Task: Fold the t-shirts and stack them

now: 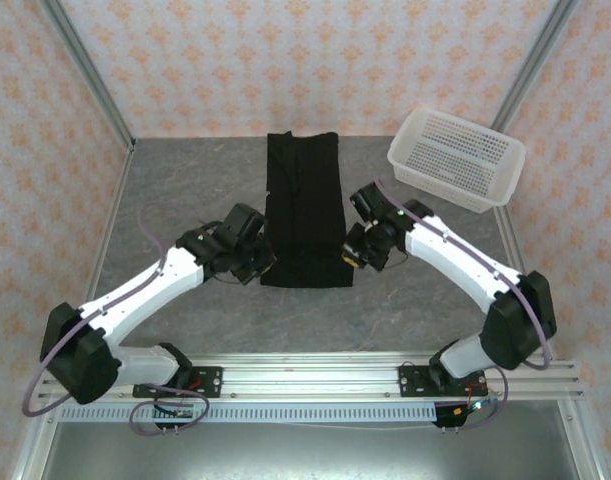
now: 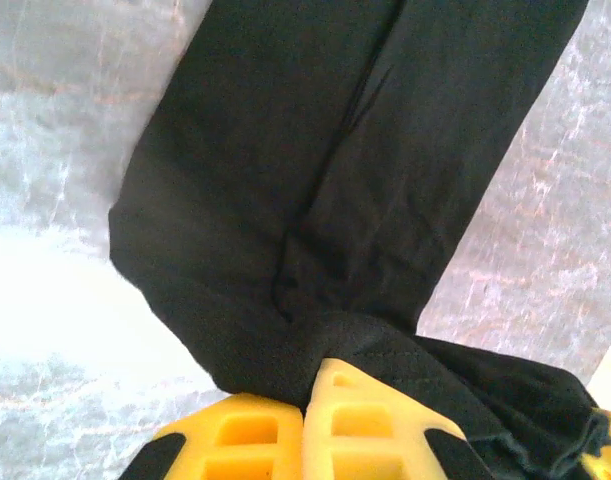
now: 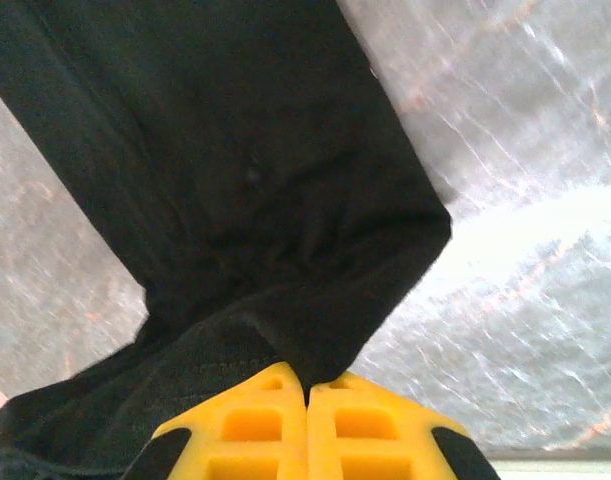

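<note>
Both corners of the black t-shirt's hem [image 1: 307, 256] are held in my grippers, so my right gripper should keep moving it forward until it lies flat below the t-shirt's collar [image 1: 304, 185].
A black t-shirt [image 1: 303, 205] lies as a long narrow strip down the middle of the grey table, plain black side up. My left gripper [image 1: 262, 266] is shut on its near left corner, and the cloth [image 2: 315, 200] bunches between the yellow fingers [image 2: 365, 420]. At the near right corner my right gripper [image 1: 351, 257] is shut as well, pinching the hem [image 3: 245, 200] between its yellow fingers [image 3: 255, 420]. The near edge of the shirt is lifted slightly between the two grippers.
A white perforated plastic basket [image 1: 455, 158] stands at the back right of the table [image 1: 185, 190], close to the right arm's elbow. Patterned walls and metal frame posts enclose the table on three sides.
</note>
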